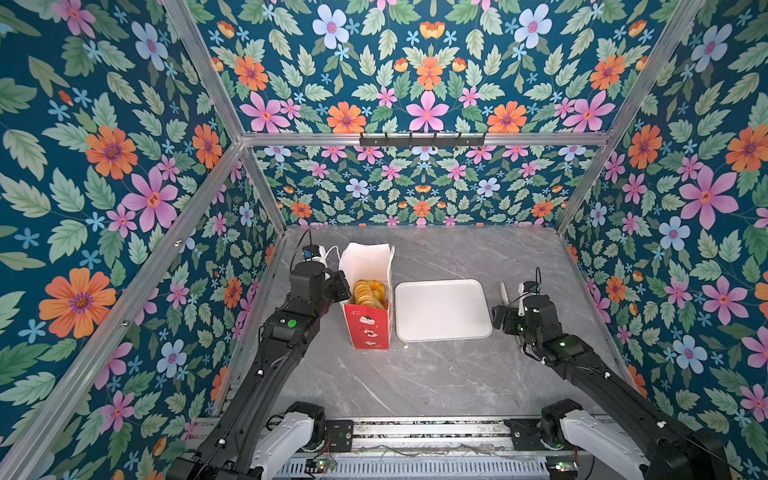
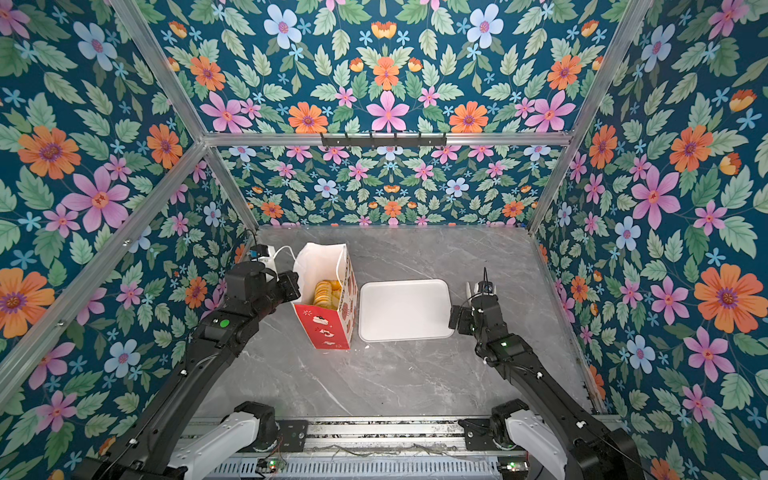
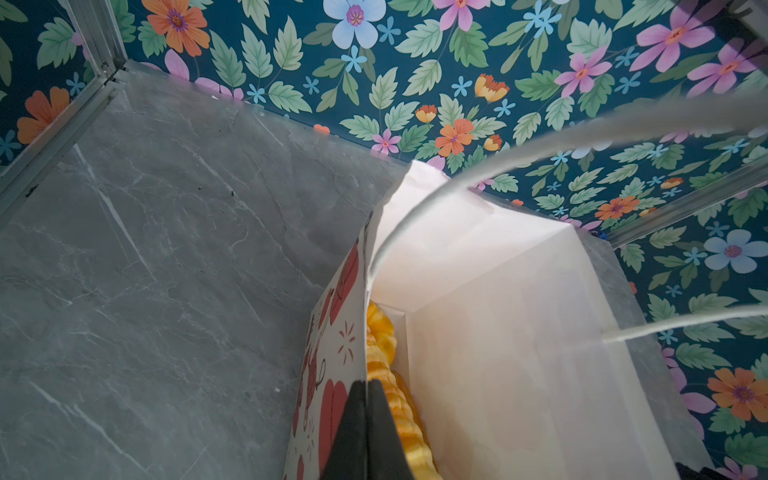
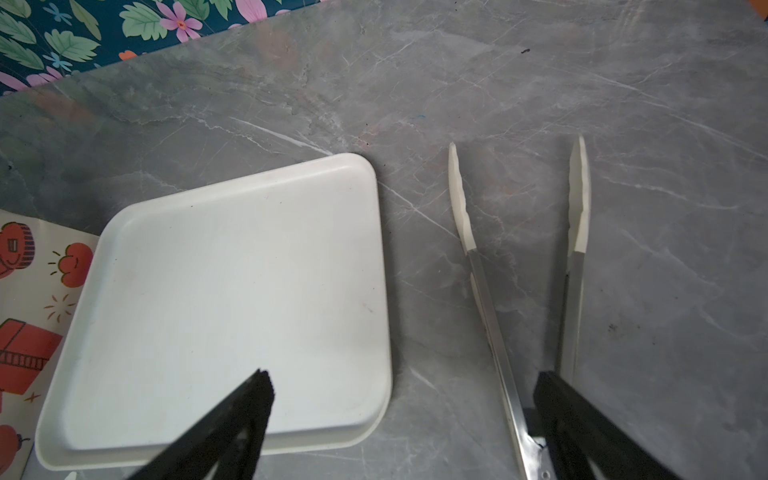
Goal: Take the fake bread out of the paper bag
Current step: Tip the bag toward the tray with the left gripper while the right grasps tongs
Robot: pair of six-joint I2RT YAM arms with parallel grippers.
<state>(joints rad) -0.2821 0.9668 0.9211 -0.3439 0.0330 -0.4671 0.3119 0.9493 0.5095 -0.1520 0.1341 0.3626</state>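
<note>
The fake bread is deep in the upright [image 2: 326,294] paper bag, so next my left gripper tilts the bag's opening toward the tray [image 2: 405,310] before my right gripper brings the tongs.
The paper bag [image 1: 368,328] [image 2: 324,328] stands upright and open at the left of the table, red and cream with a white lining [image 3: 498,332]; a strip of its printed side [image 4: 29,332] also shows in the right wrist view. Golden fake bread [image 1: 370,293] [image 2: 326,293] [image 3: 382,345] lies inside it. My left gripper [image 1: 349,296] [image 2: 297,291] [image 3: 368,384] is shut on the bag's left wall at the rim, one finger outside and one inside next to the bread. My right gripper [image 1: 509,320] [image 2: 465,322] [image 4: 403,376] hangs open over the table by the tray's near right corner, holding nothing.
A white rectangular tray [image 1: 442,309] [image 2: 405,309] [image 4: 228,291] lies right of the bag with nothing on it. Metal tongs with white tips [image 1: 504,293] [image 4: 577,208] lie on the table right of the tray, close to my right gripper's outer finger. The bag's cord handles [image 3: 582,137] arch over its mouth.
</note>
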